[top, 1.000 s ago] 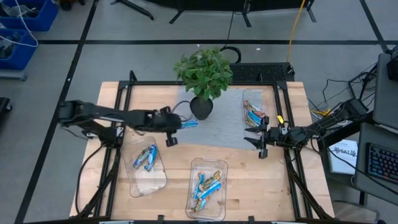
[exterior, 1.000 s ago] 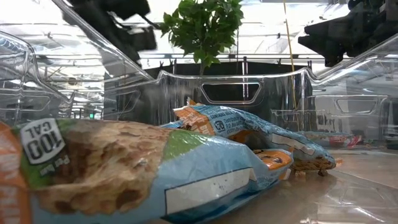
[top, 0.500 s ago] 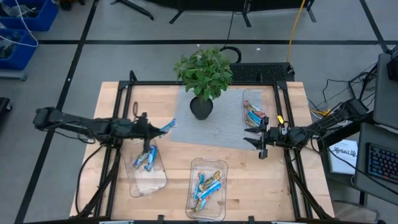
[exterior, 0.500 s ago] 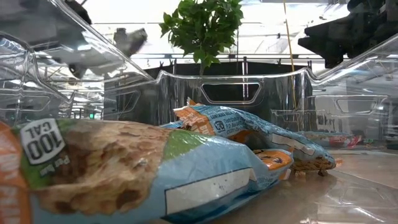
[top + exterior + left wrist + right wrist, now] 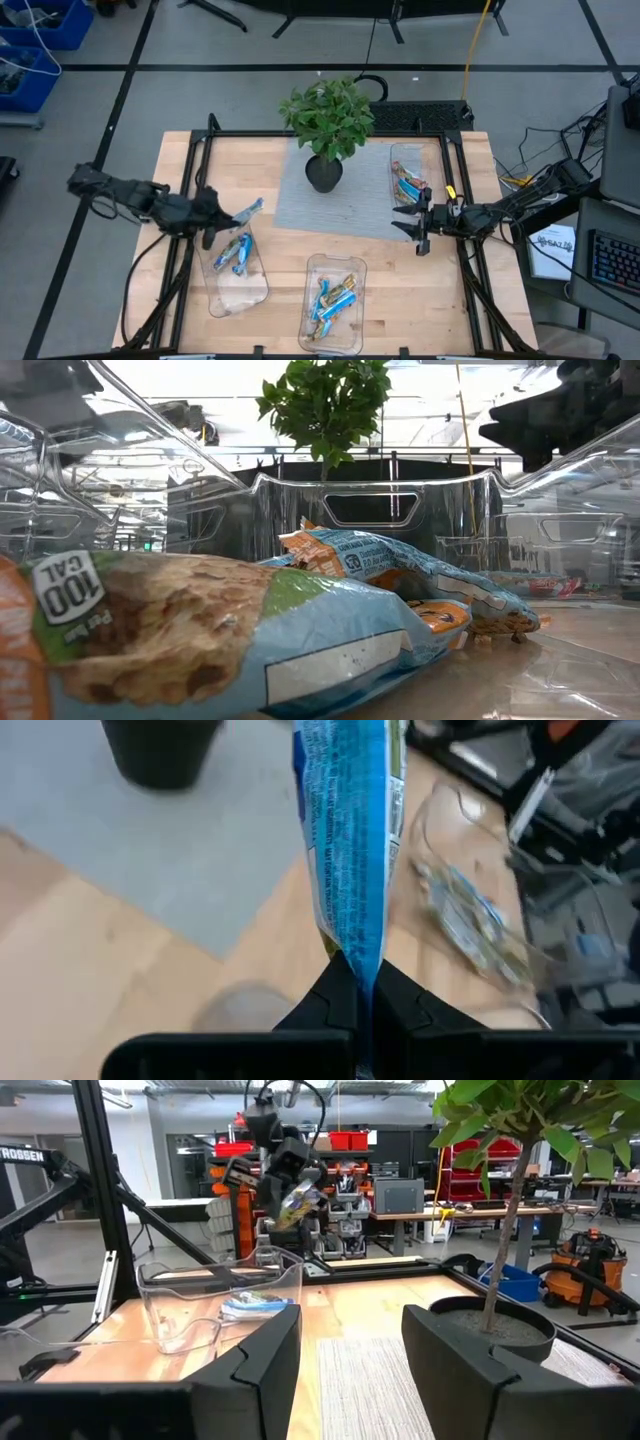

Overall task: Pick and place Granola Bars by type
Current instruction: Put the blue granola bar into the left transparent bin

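Note:
The blue bar's loose end [image 5: 252, 208] is clear of the tray below. My left gripper should go on tipping the bar down before it lets it go beside the blue bars there [image 5: 240, 256].
My left gripper [image 5: 230, 216] hangs over the far end of the left clear tray [image 5: 250, 292], shut on a blue granola bar [image 5: 252, 209] that fills the left wrist view [image 5: 350, 830]. More blue bars lie in that tray [image 5: 232, 254], in the middle tray [image 5: 332, 297] and in the right tray [image 5: 409, 186]. My right gripper [image 5: 416, 226] waits open beside the right tray, nothing between its fingers [image 5: 265, 1355]. From the right wrist view the left arm and its bar [image 5: 296, 1202] show far off. My left gripper pinches one end of the blue bar [image 5: 352, 952] between its two fingertips [image 5: 335, 995]. The fingers come from the table's left, slanting a little down, and lie along the bar. The bar sticks out ahead of them, turned on edge, lifted clear of tray and table.
A potted plant [image 5: 326, 120] stands at the far middle on a grey mat [image 5: 345, 205]. A black frame [image 5: 200, 150] runs around the wooden table top. The low view sits inside a tray, close to several bars [image 5: 250, 630].
My left gripper has carried the blue bar from over the grey mat toward the table's left edge, rolling as it went, and now hangs above the left tray's far end. The bar stayed clear of the table. My right gripper kept still.

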Tool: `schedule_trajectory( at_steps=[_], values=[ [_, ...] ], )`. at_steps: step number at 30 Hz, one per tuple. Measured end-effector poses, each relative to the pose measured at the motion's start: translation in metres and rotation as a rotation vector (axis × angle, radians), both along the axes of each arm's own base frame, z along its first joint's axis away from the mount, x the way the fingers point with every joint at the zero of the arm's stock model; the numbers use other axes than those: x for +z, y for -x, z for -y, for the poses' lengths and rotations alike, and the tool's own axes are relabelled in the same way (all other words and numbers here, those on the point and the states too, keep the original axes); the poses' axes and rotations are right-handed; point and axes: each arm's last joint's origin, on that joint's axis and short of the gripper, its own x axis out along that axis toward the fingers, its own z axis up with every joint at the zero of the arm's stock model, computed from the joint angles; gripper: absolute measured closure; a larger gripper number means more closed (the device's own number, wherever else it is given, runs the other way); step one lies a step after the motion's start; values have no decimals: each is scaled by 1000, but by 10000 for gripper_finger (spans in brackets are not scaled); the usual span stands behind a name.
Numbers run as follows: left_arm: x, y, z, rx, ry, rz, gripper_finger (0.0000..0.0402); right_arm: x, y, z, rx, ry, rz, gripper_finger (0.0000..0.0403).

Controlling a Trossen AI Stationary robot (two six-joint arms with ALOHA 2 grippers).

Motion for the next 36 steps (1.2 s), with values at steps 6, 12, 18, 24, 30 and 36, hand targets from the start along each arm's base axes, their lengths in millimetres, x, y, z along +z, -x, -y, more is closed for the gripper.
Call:
schedule_trajectory(
  at_steps=[6,12,18,24,30,36],
  values=[
    [-2,6,16,-34,125,-204,396,-1,0,0,2,-10,-9,236],
    [-15,4,38,-55,199,-386,396,-2,0,0,2,-7,-15,236],
    [-28,3,60,-54,260,-559,396,-2,0,0,4,-9,-14,236],
    [-40,6,75,27,295,-703,396,-2,0,0,7,-26,-11,236],
    [-48,4,87,72,314,-732,396,-2,0,0,7,-26,-11,236],
    [-51,-3,89,151,275,-637,352,-2,0,0,7,-26,-10,236]
  ],
)
